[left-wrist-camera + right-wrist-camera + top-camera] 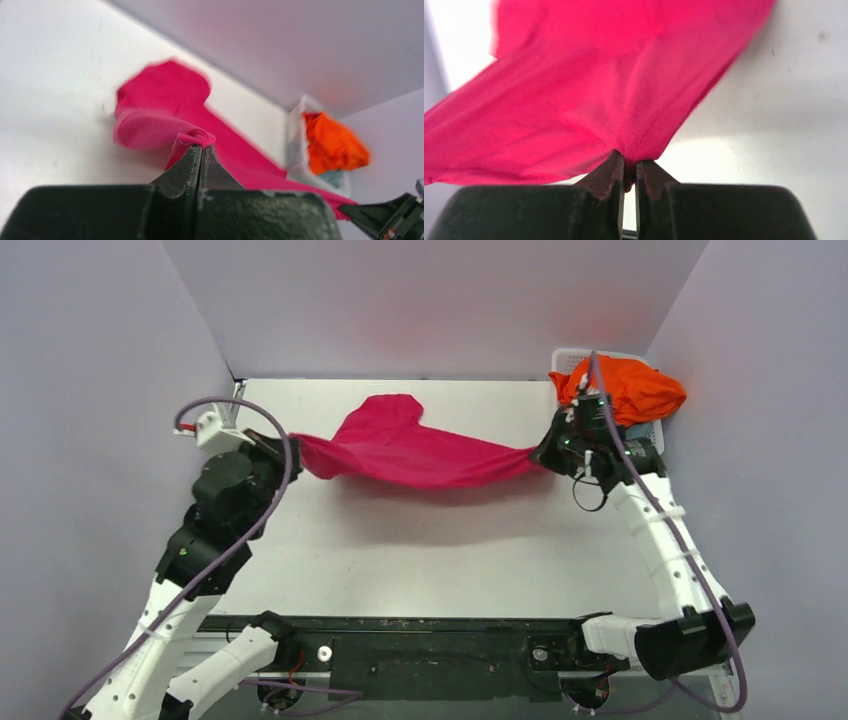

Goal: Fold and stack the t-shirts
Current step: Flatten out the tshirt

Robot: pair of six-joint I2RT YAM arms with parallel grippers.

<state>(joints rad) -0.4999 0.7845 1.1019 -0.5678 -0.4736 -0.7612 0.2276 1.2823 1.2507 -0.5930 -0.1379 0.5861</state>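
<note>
The magenta-pink t-shirt is hanging in a narrow sagging band [432,466], so my left gripper and my right gripper need to swing it toward the back wall [430,320] first and then pull it flat.
The magenta-pink t-shirt [415,452] hangs stretched between both grippers above the white table, one sleeve lying toward the back. My left gripper [290,447] is shut on its left end; the left wrist view shows a bunched pink fold [197,137] pinched at the fingertips. My right gripper [543,453] is shut on its right end; the right wrist view shows a hemmed edge [634,145] clamped between the jaws. The bright orange t-shirt [628,386] lies heaped in the basket at the back right. A pale blue-grey t-shirt [332,177] peeks out under it.
The white lattice basket [297,145] stands in the back right corner, just behind my right gripper. Grey walls close in the table on the left, back and right. The black base rail [430,645] runs along the near edge.
</note>
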